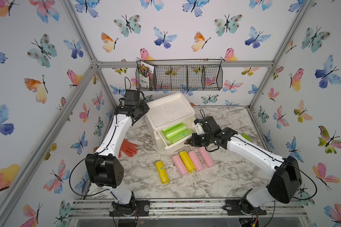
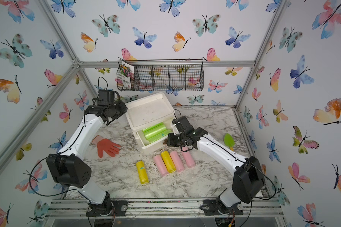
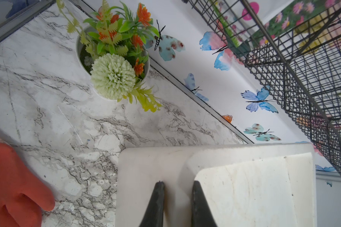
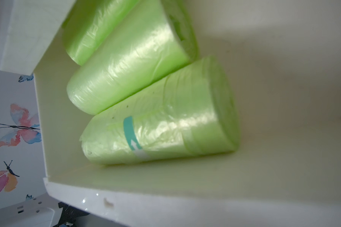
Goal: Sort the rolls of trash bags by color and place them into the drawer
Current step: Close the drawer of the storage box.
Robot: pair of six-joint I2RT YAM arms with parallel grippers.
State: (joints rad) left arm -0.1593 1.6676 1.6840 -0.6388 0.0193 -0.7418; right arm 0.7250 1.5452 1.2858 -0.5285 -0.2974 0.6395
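Note:
The light green rolls point(image 1: 175, 131) are flat inside the open drawer, so my right gripper should go on pushing the drawer front point(image 1: 177, 146) until it is even with the box.
Three light green rolls point(image 1: 175, 131) point(image 4: 159, 125) lie side by side in the open drawer point(image 1: 171, 148) of the white box point(image 1: 169, 112). On the marble table in front lie three pink rolls point(image 1: 180, 165) point(image 1: 195, 161) point(image 1: 206, 157) and two yellow rolls point(image 1: 187, 161) point(image 1: 162, 172). My right gripper point(image 1: 187, 142) holds the handle on the drawer's front; its fingers are out of the right wrist view. My left gripper point(image 3: 178, 185) is clamped on the raised rim of the box's top at its back left corner point(image 1: 145, 110).
An orange rubber glove point(image 1: 128, 147) lies left of the box. A green trowel point(image 2: 229, 140) lies behind my right arm. A wire basket point(image 1: 179, 77) hangs on the back wall. A potted plant point(image 3: 112, 64) stands behind the box. White crumbs litter the table.

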